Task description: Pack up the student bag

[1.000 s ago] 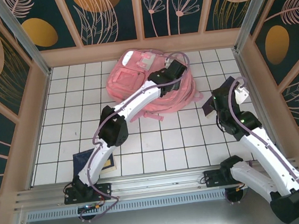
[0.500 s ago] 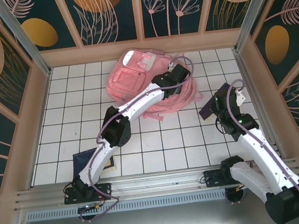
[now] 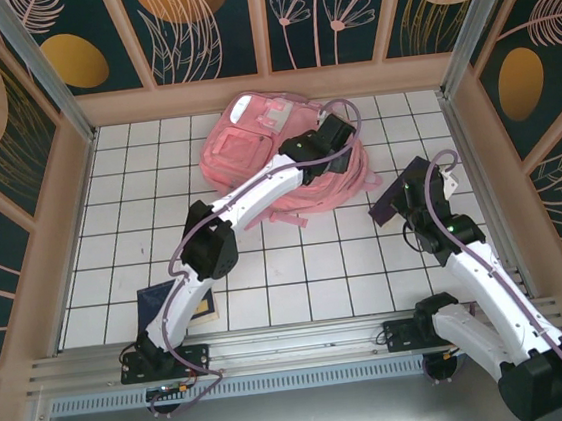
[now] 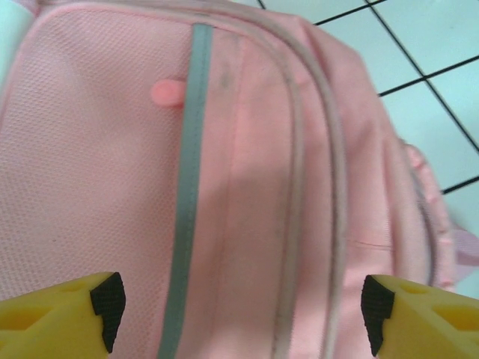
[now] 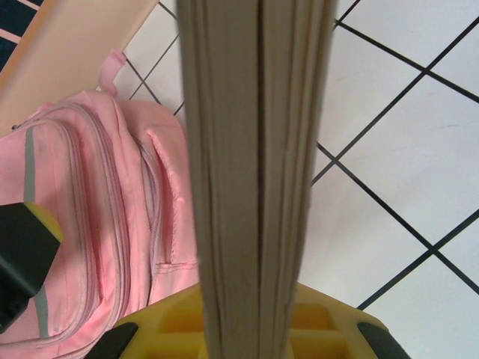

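Note:
The left gripper's open fingers are on either side of the bag's grey stripe point(image 4: 187, 194) and raised seam, so they should keep going down until they reach the pink fabric point(image 4: 230, 310), then close.
The student bag point(image 3: 254, 148) is a pink backpack lying flat on the white tiled floor at the back centre. My left gripper point(image 3: 332, 137) hovers over its right part, open. In the left wrist view the jaws point(image 4: 239, 307) stand wide apart above the pink fabric point(image 4: 247, 187) and a pale grey stripe point(image 4: 187, 187), nothing between them. My right gripper point(image 3: 423, 201) is shut on a dark-covered book point(image 3: 400, 194), held off the floor just right of the bag. The right wrist view looks along the book's page edges point(image 5: 254, 149), with the bag point(image 5: 97, 224) to the left.
A second dark blue book point(image 3: 170, 305) lies on the tiles at the front left, partly under the left arm. Wooden walls point(image 3: 78, 192) frame the floor on three sides. Pink straps point(image 3: 363, 177) trail from the bag's right side toward the held book.
The left gripper has shifted slightly over the bag's right part. The right arm has tilted and nudged the held book a little toward the bag.

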You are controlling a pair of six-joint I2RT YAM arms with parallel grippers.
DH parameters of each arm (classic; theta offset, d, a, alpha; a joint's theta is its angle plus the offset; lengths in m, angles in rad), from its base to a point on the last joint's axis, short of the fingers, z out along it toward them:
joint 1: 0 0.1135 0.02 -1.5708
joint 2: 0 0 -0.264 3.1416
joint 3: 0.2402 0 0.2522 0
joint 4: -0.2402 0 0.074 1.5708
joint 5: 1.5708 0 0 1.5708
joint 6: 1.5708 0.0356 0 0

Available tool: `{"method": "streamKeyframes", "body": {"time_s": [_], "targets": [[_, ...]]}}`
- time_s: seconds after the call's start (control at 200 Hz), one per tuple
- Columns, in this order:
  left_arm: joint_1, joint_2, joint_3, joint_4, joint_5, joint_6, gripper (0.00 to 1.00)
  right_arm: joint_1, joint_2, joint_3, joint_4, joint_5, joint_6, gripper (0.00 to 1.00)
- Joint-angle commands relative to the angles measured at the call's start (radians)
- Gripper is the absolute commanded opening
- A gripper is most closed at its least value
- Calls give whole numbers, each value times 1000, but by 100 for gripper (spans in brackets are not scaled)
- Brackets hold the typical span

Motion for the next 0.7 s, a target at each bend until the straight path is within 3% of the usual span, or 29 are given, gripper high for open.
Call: {"method": "streamKeyframes", "body": {"time_s": [0.0, 0.495, 0.606, 0.696], "targets": [[-7, -17, -5, 10, 48, 14, 85, -8, -4, -15, 49, -18, -3, 0], [-7, 124, 68, -33, -138, 80, 86, -11, 11, -63, 100, -98, 17, 0], [-5, 143, 75, -29, -150, 91, 82, -11, 19, -64, 111, -114, 23, 0], [0, 158, 82, -25, -152, 96, 72, -11, 22, -66, 119, -129, 24, 0]]}}
